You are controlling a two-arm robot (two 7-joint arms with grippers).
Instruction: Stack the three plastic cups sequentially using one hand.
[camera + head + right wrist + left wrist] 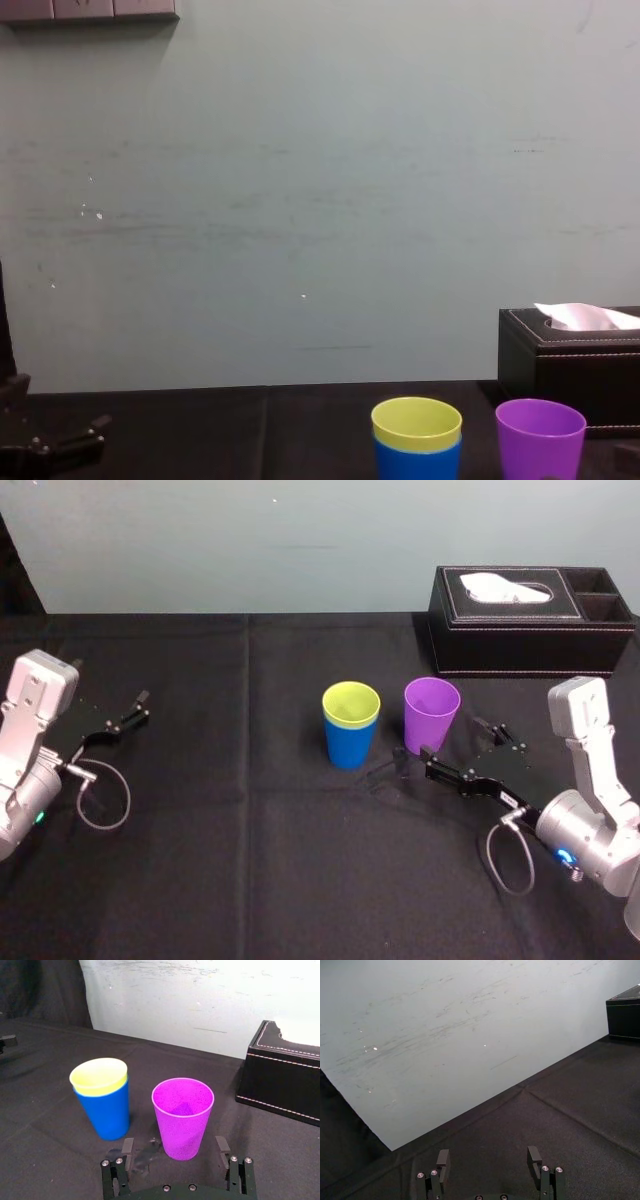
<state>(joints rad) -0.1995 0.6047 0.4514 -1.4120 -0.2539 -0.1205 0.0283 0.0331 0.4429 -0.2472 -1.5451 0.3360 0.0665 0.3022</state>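
Observation:
The purple cup will nest deep when I lower it in, with a similar rim band showing, because the yellow-green cup's rim band stands above the blue cup.
The yellow-green cup sits nested inside the blue cup near the table's middle. Just to their right the purple cup stands upright on its own. My right gripper is open directly in front of the purple cup. In the right wrist view its fingers stand on either side of the purple cup, just short of it and touching nothing. The same view shows the blue cup with the yellow-green cup in it. My left gripper rests open and empty at the far left.
A black tissue box stands at the back right, behind the purple cup. The table is covered with a black cloth. A pale wall closes off the back edge.

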